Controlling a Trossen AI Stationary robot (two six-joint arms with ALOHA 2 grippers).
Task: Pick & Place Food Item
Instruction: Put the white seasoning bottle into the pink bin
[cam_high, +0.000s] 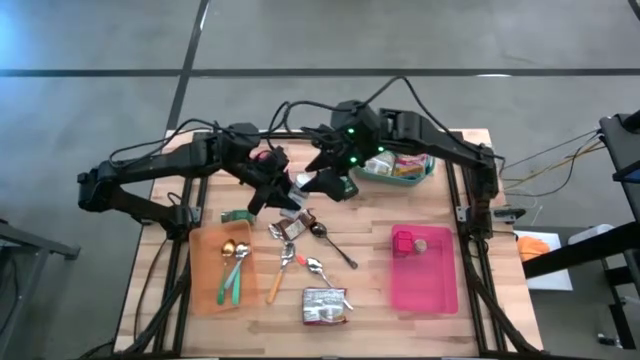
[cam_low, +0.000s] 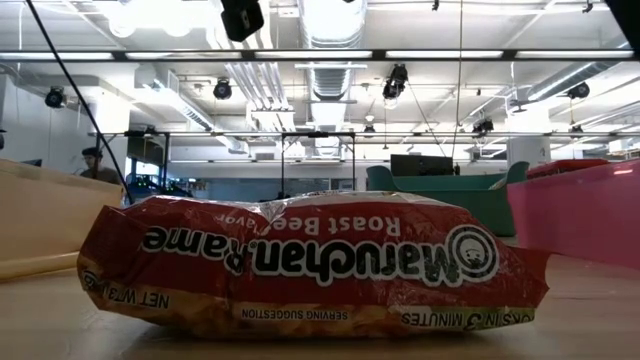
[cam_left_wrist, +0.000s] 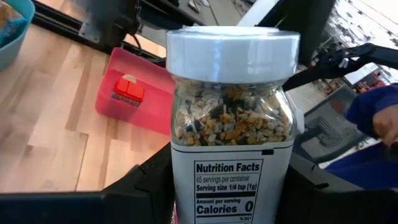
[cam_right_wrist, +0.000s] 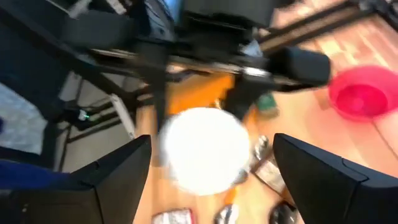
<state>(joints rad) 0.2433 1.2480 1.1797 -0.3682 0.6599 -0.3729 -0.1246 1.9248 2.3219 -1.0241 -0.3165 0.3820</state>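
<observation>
My left gripper is holding the seasoning jar far from the pink bin, so my right gripper should take the jar's white lid before my left gripper opens.
My left gripper is shut on a seasoning jar with a white lid and a nutrition label, held over the middle of the table. In the high view the jar sits between the two grippers. My right gripper is open and faces the blurred white lid from the table's right. Its fingers stand apart from the lid. A ramen packet lies flat near the front edge. A pink bin at the right holds a red item. My left gripper pinches the jar's lower body between its two fingers, one on each side by the label. The fingers come nearly level from the table's left. The jar is lifted clear of the table, lid end away from the fingers.
A teal bin of food packets stands at the back right. An orange tray with spoons sits at the front left. Loose spoons and utensils lie below the grippers. The low view is filled by the ramen packet. A person's blue sleeve shows beyond the table.
</observation>
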